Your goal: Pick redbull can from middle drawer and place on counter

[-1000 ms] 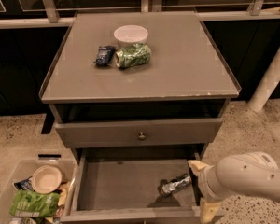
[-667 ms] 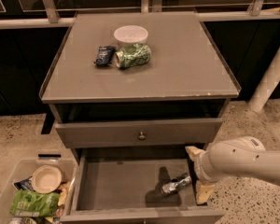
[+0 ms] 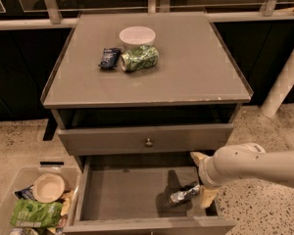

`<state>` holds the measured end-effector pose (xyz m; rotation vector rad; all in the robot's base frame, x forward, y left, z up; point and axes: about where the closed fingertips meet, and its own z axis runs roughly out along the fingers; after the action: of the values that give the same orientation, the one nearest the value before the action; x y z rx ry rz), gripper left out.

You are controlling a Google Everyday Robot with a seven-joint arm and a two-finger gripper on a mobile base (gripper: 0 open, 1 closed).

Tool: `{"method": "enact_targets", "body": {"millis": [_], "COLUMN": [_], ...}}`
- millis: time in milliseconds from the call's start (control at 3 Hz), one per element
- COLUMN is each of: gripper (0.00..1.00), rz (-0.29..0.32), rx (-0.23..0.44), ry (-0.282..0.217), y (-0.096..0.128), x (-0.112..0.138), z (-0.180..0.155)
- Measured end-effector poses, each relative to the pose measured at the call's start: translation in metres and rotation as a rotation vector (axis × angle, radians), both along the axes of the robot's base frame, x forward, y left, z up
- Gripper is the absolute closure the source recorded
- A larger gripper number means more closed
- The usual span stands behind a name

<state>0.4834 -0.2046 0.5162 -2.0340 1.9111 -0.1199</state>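
Observation:
My gripper's open fingers are across the redbull can's narrow way [image 3: 191, 191], so I go on moving in along the can until they straddle its body [image 3: 183, 194], then close.
The redbull can [image 3: 183, 194] lies on its side on the floor of the open middle drawer [image 3: 122, 195], near the right wall. My gripper [image 3: 201, 178] is at the drawer's right side, just right of the can. It is open, with one pale finger [image 3: 196, 157] toward the back and the other [image 3: 208, 198] toward the front, and the can's right end is close to the gap between them. The counter [image 3: 186, 72] is the grey cabinet top above.
On the counter stand a white bowl [image 3: 137, 35], a green can on its side [image 3: 139, 58] and a small dark blue packet [image 3: 109, 58]. A shut drawer front with a knob [image 3: 148, 142] sits above the open drawer. A clear bin of clutter [image 3: 34, 204] stands on the floor at the left.
My gripper has moved down and toward the back of the drawer, a little left. The can has stayed lying in the same spot.

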Motion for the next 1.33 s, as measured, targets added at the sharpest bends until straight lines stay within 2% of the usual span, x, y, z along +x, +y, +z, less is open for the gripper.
{"method": "enact_targets", "body": {"millis": [333, 667, 1000, 1333], "gripper": [0.00, 0.00, 0.00, 0.00], "rz": [0.016, 0.053, 0.074, 0.081], "rx": [0.015, 0.032, 0.054, 0.063], "ry": [0.024, 0.067, 0.087, 0.121], "y": [0.015, 0.030, 0.031, 0.025], "x": [0.028, 0.037, 0.018, -0.013], "z": [-0.046, -0.082, -0.095, -0.102]}}
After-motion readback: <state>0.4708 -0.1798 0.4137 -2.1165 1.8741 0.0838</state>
